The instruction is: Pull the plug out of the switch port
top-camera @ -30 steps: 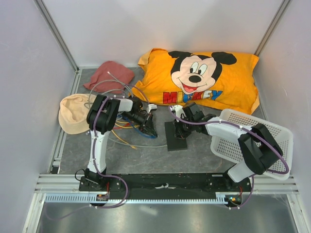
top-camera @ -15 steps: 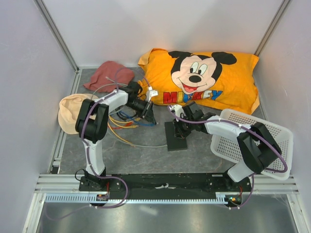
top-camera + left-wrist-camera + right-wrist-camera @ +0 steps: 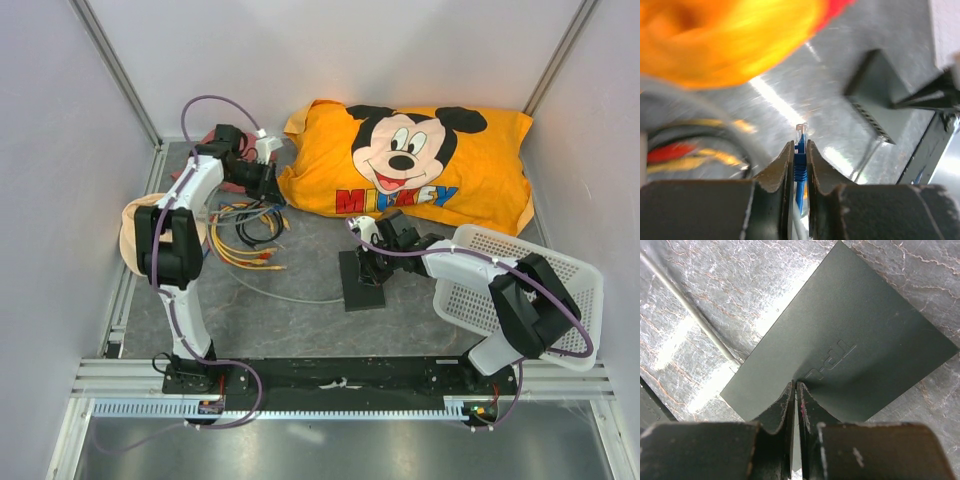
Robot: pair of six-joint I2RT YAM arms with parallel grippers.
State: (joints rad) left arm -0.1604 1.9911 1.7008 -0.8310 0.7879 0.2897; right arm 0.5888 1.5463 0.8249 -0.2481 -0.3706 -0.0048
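The blue plug (image 3: 800, 146) is clear of the switch, so the robot's left gripper continues to go toward the bundle of coloured cables (image 3: 246, 240) and lets go of the plug there.
The switch (image 3: 362, 284) is a flat black box on the grey mat at centre. It also shows in the left wrist view (image 3: 879, 102), far off, with its row of ports facing the camera. My right gripper (image 3: 372, 263) is shut, and its tips (image 3: 795, 385) press down on the switch's top face (image 3: 860, 335). My left gripper (image 3: 270, 184) is at the back left, beside the pillow's left corner. It (image 3: 800, 145) is shut on a blue plug (image 3: 800, 156) with a clear tip, free of the switch.
An orange Mickey pillow (image 3: 420, 165) lies along the back. A white mesh basket (image 3: 525, 290) stands at the right. A bundle of coloured cables (image 3: 245, 232) and a grey cable (image 3: 290, 298) lie left of the switch. A red cloth (image 3: 205, 152) and a beige hat (image 3: 138, 240) are at far left.
My left arm has swung from beside the switch to the back left, carrying the blue plug away. The cable bundle was dragged left. The right gripper stayed on the switch.
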